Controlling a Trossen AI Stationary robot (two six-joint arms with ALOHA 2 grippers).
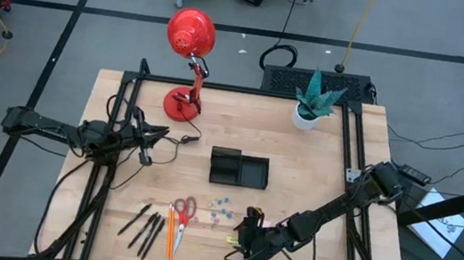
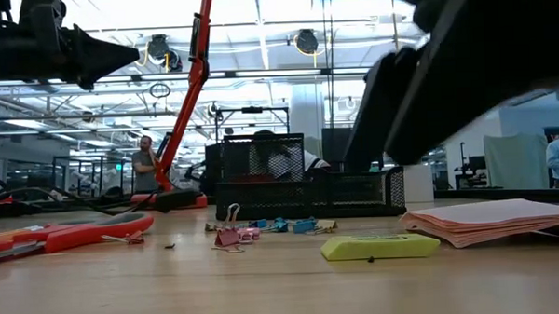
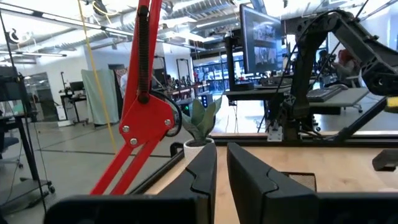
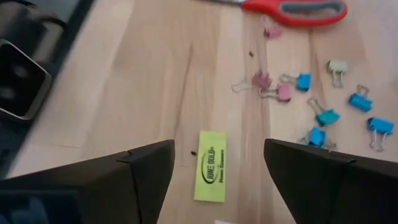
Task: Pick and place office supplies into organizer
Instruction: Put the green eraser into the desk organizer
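My right gripper should keep going down until the fingers are on both sides of the yellow piece (image 2: 380, 247), and then close. The open fingers are lined up across its narrow width (image 4: 211, 167).
My right gripper (image 1: 246, 240) hangs open near the table's front edge, pointing slantwise down. Its fingers stand on either side of a small yellow piece (image 4: 210, 165) without touching it. The piece lies flat on the wood (image 2: 380, 246), beside a pink sticky-note pad (image 2: 491, 221). Blue and pink clips (image 4: 323, 116) lie scattered between the piece and the red-handled scissors (image 1: 184, 211). Orange pencils (image 1: 170, 235) and black pens (image 1: 144, 227) lie left of the scissors. The black organizer (image 1: 239, 169) stands mid-table. My left gripper (image 1: 151, 144) waits slightly open above the table's left part.
A red desk lamp (image 1: 189, 61) stands at the far left of the table, with its cord trailing toward the middle. A potted plant (image 1: 312, 100) stands at the far right, and a large black box (image 1: 346, 82) sits behind the far edge. Bare wood lies around the organizer.
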